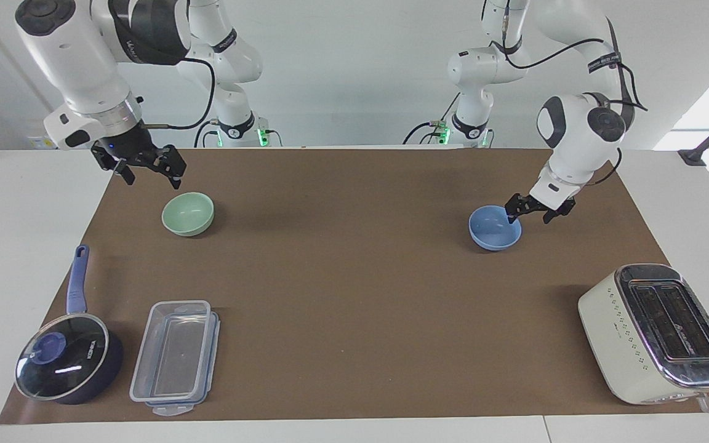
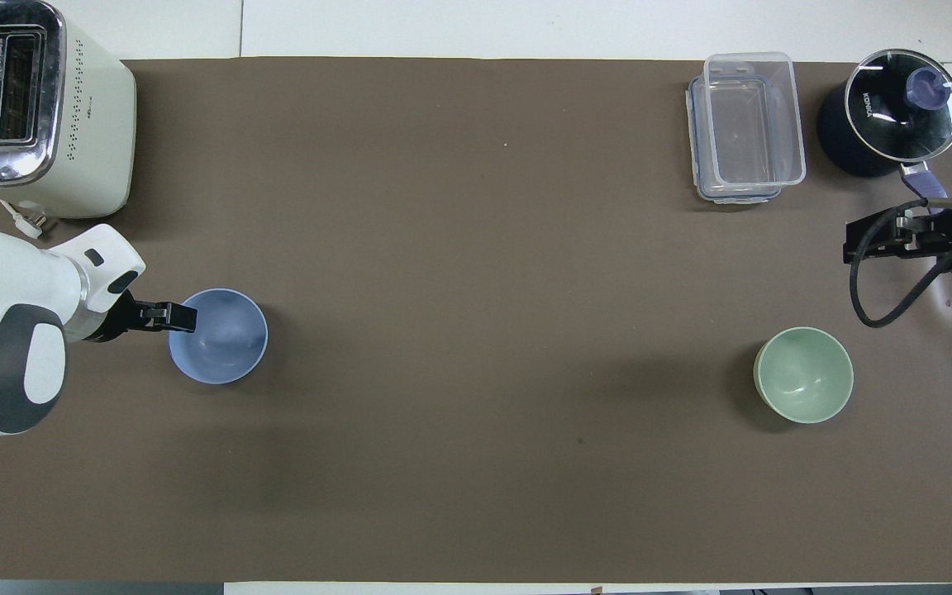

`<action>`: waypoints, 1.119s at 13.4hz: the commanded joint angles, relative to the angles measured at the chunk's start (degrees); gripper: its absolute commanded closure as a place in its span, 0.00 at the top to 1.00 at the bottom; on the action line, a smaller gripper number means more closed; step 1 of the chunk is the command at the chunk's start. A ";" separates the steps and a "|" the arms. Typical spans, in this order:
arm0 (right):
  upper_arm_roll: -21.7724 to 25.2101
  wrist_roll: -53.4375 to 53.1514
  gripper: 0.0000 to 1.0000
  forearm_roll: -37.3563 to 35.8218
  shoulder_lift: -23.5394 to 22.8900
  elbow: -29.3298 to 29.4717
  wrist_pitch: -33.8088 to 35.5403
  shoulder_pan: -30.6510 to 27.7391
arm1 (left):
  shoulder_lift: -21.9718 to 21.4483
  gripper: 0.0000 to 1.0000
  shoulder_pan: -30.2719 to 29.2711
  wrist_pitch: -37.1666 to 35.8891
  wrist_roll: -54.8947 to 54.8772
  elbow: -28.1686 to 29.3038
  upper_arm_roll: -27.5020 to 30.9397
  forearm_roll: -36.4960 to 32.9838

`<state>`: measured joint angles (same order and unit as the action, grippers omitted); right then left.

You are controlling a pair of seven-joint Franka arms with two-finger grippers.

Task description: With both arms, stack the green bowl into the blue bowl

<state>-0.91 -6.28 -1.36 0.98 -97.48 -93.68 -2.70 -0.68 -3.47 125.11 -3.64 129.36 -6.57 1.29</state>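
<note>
I see that both bowls' round rims look equally wide. The green bowl (image 2: 803, 375) will therefore hide the blue bowl (image 2: 220, 337) from above when I lower it inside.
The green bowl (image 1: 188, 213) stands upright on the brown mat toward the right arm's end, also seen in the overhead view (image 2: 803, 374). The blue bowl (image 1: 493, 229) stands upright toward the left arm's end, also in the overhead view (image 2: 220, 339). My left gripper (image 1: 531, 214) is open and low at the blue bowl's rim on the side toward the left arm's end; it shows in the overhead view (image 2: 183, 316) too. My right gripper (image 1: 150, 177) is open and empty, raised beside the green bowl, apart from it (image 2: 852, 240).
A white toaster (image 1: 656, 332) stands far from the robots at the left arm's end. A clear lidded container (image 1: 176, 357) and a dark blue pan with glass lid (image 1: 65, 363) stand far from the robots at the right arm's end.
</note>
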 commanded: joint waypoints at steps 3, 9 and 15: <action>-0.24 7.67 1.00 0.12 7.44 -16.30 -12.72 -5.99 | 0.06 0.86 0.48 2.69 -2.95 2.47 0.06 -0.42; 0.20 10.85 1.00 0.21 11.68 -33.81 -26.97 -9.07 | -0.38 0.03 0.57 2.77 -3.13 3.71 0.06 -0.42; 0.20 12.70 1.00 0.21 9.31 -43.49 -37.54 -10.66 | 3.90 0.00 2.75 -7.63 1.25 -8.53 -0.29 3.07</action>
<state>-0.35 5.03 -1.34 9.97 -138.29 -129.46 -12.63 0.33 -3.12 124.81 -5.43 129.67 -6.90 2.11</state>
